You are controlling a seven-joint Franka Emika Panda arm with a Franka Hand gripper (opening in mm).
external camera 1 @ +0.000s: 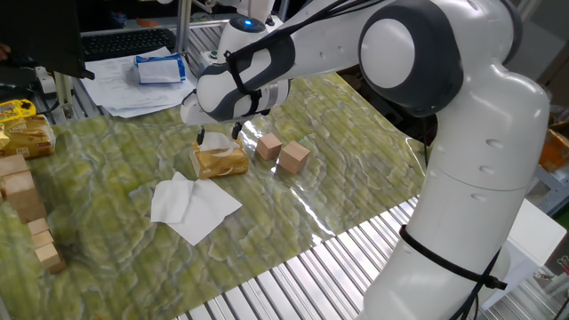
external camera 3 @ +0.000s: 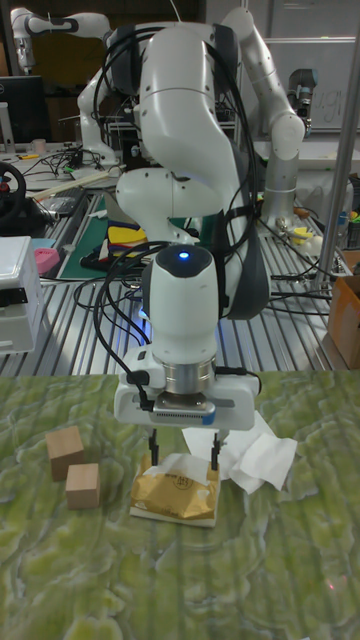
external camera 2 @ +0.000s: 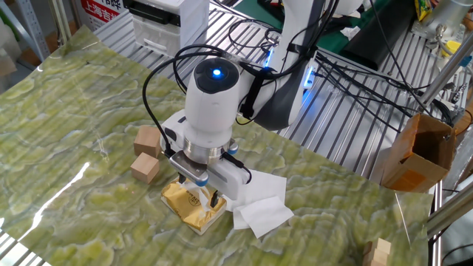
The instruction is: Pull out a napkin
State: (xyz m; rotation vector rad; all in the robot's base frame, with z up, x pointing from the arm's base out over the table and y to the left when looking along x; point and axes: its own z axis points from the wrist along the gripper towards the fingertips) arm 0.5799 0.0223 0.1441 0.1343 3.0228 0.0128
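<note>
The golden-yellow pack [external camera 1: 220, 164] is lying loose and the white napkin tuft [external camera 1: 216, 142] is bunched in its top, so the pack will come along, hanging from the tuft, when I pull the tuft up.
A golden-yellow pack [external camera 1: 220, 163] [external camera 2: 186, 207] [external camera 3: 178, 492] lies on the green mat. A white napkin tuft [external camera 3: 177, 463] [external camera 1: 216, 142] sticks up from its top. My gripper [external camera 3: 184, 452] [external camera 1: 218, 136] [external camera 2: 205, 198] hangs straight over the pack, open, one finger on each side of the tuft; I cannot tell whether they touch it. Loose white napkins [external camera 1: 191, 206] [external camera 2: 259, 207] [external camera 3: 255, 455] lie flat on the mat beside the pack.
Two wooden blocks [external camera 1: 268, 147] [external camera 1: 294, 157] [external camera 3: 65, 450] [external camera 3: 82, 485] sit close to the pack. More blocks [external camera 1: 22, 196] are stacked at the mat's left edge. Printed papers [external camera 1: 124, 84] lie behind, and a cardboard box [external camera 2: 417, 151] stands off the mat.
</note>
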